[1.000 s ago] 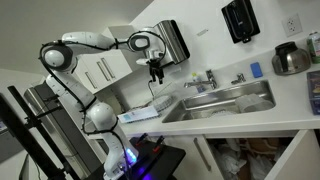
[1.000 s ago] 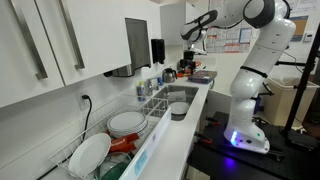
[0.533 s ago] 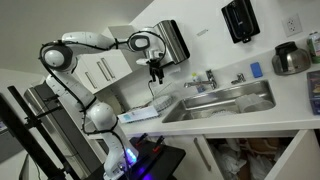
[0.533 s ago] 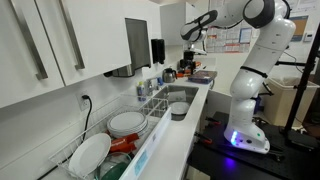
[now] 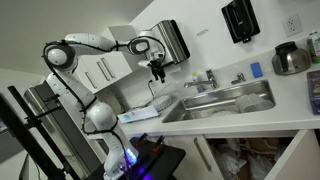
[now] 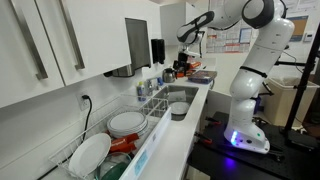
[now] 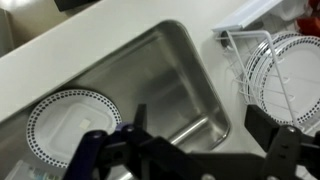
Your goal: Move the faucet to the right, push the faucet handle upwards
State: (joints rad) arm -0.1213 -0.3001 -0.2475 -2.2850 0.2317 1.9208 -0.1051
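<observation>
The path from the robot's empty gripper to the faucet [image 5: 210,78] is clear, so the robot should keep moving over the sink until its fingers are beside the faucet's spout.
The faucet [image 5: 207,80] is a small chrome tap at the back rim of the steel sink [image 5: 240,102], its spout pointing over the basin. The faucet handle [image 5: 211,72] is a thin lever on top, too small to read its angle. My gripper [image 5: 156,71] hangs open and empty in the air, well apart from the faucet, above the counter beside the sink; it also shows in an exterior view [image 6: 184,63]. In the wrist view my open fingers [image 7: 200,120] frame the sink basin [image 7: 150,70]. The sink's steel edge lies between them.
A dotted plate [image 7: 70,120] lies in the basin. A dish rack with plates [image 6: 125,123] stands beside the sink, a box [image 6: 178,110] on the counter edge. A chrome stub fitting [image 5: 238,78], blue sponge [image 5: 256,70], steel pot [image 5: 290,58] and wall dispensers [image 5: 172,42] stand behind.
My gripper has shifted slightly toward the sink. It stays open. The faucet has not moved.
</observation>
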